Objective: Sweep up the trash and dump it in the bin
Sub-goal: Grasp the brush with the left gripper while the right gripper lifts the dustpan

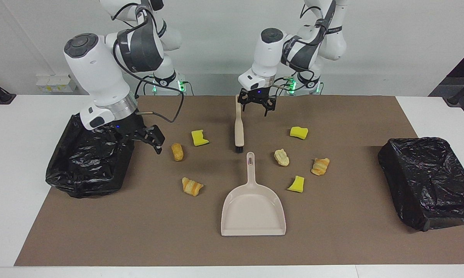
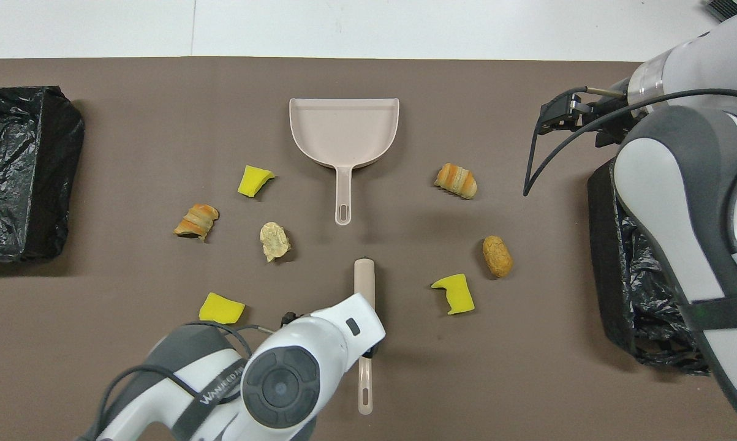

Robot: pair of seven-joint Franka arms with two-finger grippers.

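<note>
The beige dustpan (image 2: pixel 344 132) should let swept trash slide freely off its wide front edge (image 2: pixel 344 100) when I tip it over the bin, because that edge is straight and open.
Several trash pieces lie on the brown mat around a beige dustpan (image 1: pixel 253 210) (image 2: pixel 343 131): yellow sponge chunks (image 1: pixel 199 138) (image 1: pixel 299 132) (image 1: pixel 296 184) and tan bread bits (image 1: pixel 177 151) (image 1: pixel 192 186) (image 1: pixel 281 157) (image 1: pixel 320 166). A beige brush (image 1: pixel 238 127) (image 2: pixel 364 282) lies nearer the robots, in line with the dustpan's handle. My left gripper (image 1: pixel 255 110) hangs open over the brush's handle, holding nothing; in the overhead view its wrist hides it. My right gripper (image 1: pixel 151 143) (image 2: pixel 549 119) is open and empty, raised high beside the black-lined bin (image 1: pixel 89 154) (image 2: pixel 638 275).
A second black-lined bin (image 1: pixel 428 181) (image 2: pixel 19 171) stands at the left arm's end of the table. The brown mat (image 1: pixel 139 231) covers most of the white table. The right arm's cable loops over the mat near the bread bit.
</note>
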